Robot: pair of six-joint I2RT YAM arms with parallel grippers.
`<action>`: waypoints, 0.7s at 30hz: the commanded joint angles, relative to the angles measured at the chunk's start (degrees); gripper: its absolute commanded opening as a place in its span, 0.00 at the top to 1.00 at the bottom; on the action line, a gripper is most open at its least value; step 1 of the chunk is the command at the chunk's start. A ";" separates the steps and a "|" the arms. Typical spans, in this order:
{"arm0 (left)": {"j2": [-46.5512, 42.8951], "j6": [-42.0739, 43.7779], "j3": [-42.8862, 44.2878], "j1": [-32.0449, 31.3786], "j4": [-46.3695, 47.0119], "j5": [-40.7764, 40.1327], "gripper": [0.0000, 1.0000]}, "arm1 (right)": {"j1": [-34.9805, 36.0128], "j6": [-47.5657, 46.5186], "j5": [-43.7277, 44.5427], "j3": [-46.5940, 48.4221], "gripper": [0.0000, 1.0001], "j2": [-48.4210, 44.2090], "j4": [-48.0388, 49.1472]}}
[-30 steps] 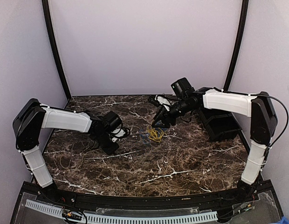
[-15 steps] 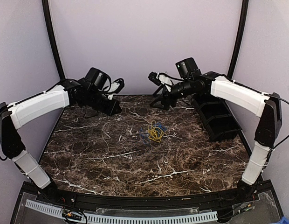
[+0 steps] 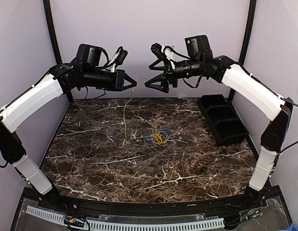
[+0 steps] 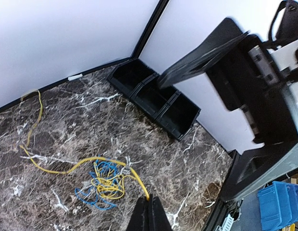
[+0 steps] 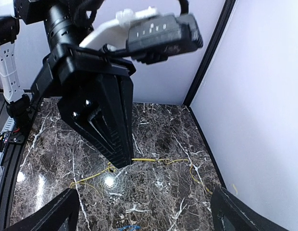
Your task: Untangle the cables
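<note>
I can see that the yellow cable [image 3: 125, 116] hangs from my left gripper, far away from the black bins, so next I grab it below those fingers [image 3: 131, 97] with my right gripper and carry it over.
A tangle of thin yellow and blue cables [image 3: 159, 137] lies mid-table; it also shows in the left wrist view [image 4: 103, 185]. My left gripper [image 3: 133, 85] is raised high above the back of the table and shut on one end of a long yellow cable [image 3: 124, 120], which hangs down to the table. In the left wrist view the cable [image 4: 67, 166] runs from my shut left gripper [image 4: 149, 204] past the tangle. My right gripper [image 3: 150, 83] is open and empty, raised, facing the left one. Its view [image 5: 144, 202] shows the left gripper [image 5: 103, 110] and the cable [image 5: 158, 160].
A row of black bins [image 3: 222, 120] stands at the right side of the dark marble table, also in the left wrist view [image 4: 180, 118]. Pale walls with black corner posts close the back and sides. A blue crate [image 4: 279, 207] sits off the table.
Both arms rose from near the table to high at the back. The left gripper drew a long yellow cable up, leaving it hanging left of the tangle.
</note>
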 commanded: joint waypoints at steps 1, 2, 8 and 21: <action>-0.73 -3.64 3.01 -0.07 5.37 6.97 1.00 | 0.56 2.55 -4.34 -0.48 0.02 2.24 3.76; -0.62 -4.44 3.18 -0.06 5.79 7.60 1.00 | 0.62 2.65 -5.00 -0.26 0.01 2.54 4.21; -0.88 -6.70 3.02 -0.10 9.79 13.76 1.00 | 0.75 4.10 -8.24 0.66 0.01 4.96 7.26; -4.56 -9.59 -0.07 -0.10 17.14 13.88 1.00 | 1.80 16.60 -15.71 -7.94 0.26 7.66 19.00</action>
